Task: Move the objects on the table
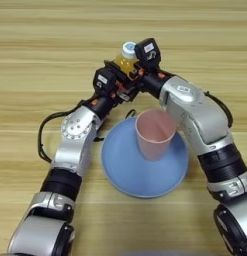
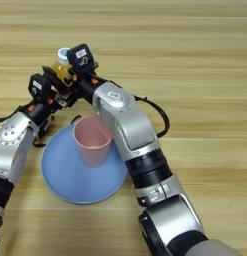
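Next, I open my right gripper and back it away, as both grippers crowd the orange-drink bottle [image 1: 127, 57], before my left gripper puts it down on its own side [image 1: 60, 78].
A small orange-drink bottle [image 1: 126, 61] with a white cap is held up off the table [image 1: 45, 45]. My right gripper [image 1: 129, 69] is shut on it, with a black finger crossing the bottle's lower part. My left gripper [image 1: 120, 91] is just below and left of the bottle, close to the right gripper. A pale pink cup [image 1: 154, 134] stands upright and empty on a blue plate [image 1: 120, 170], nearer to me than both grippers. A thin black piece [image 1: 130, 114] shows at the plate's far rim; I cannot tell whether it is the stick.
The right forearm [image 1: 200, 117] passes over the plate's right side, close to the cup. The left forearm [image 1: 77, 135] lies along the plate's left edge, with a black cable [image 1: 42, 135] looping out to the left.
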`<state>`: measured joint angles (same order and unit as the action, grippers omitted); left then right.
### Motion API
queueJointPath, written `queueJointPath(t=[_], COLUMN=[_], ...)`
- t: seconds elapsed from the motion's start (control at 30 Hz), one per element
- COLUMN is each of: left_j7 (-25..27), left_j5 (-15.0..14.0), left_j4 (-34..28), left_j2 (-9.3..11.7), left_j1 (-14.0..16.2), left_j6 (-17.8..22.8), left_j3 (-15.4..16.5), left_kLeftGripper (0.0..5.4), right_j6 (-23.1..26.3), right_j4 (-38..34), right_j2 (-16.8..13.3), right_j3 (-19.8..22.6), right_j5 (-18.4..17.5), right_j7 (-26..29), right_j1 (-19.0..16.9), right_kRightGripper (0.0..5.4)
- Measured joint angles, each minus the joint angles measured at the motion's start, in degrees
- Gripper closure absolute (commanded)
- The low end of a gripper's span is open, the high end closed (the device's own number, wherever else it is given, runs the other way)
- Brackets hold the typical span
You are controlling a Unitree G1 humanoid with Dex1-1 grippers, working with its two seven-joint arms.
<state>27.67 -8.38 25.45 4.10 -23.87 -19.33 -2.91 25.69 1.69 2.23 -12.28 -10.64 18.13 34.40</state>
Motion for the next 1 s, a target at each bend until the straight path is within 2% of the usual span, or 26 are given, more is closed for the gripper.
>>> queueJointPath(t=[0.1,0.27,0.53,0.77,1.0], left_j7=[0.18,0.4,0.11,-0.19,-0.39], left_j5=[-0.03,-0.03,-0.52,-0.7,-0.71], left_j4=[0.02,0.07,0.63,1.08,1.16], left_j2=[-0.02,-0.07,0.17,0.64,0.63], left_j1=[0.0,0.0,-0.02,-0.02,-0.03], left_j6=[0.0,0.01,0.24,0.25,0.29], left_j3=[0.03,0.12,1.64,2.29,2.28], left_kLeftGripper=[1.86,1.9,1.96,1.97,1.97], right_j6=[-0.09,-0.24,-0.66,-2.12,-2.85], right_j4=[0.12,0.32,0.74,0.73,-0.42], right_j2=[0.05,0.16,0.02,-0.12,-0.06], right_j3=[0.06,0.15,0.24,0.44,1.0], right_j5=[0.01,0.05,0.2,0.39,-0.06], right_j7=[0.0,0.0,0.63,1.27,2.49], right_j1=[0.01,0.01,0.0,-0.05,-0.06], right_kRightGripper=[1.83,1.83,0.74,0.04,0.0])
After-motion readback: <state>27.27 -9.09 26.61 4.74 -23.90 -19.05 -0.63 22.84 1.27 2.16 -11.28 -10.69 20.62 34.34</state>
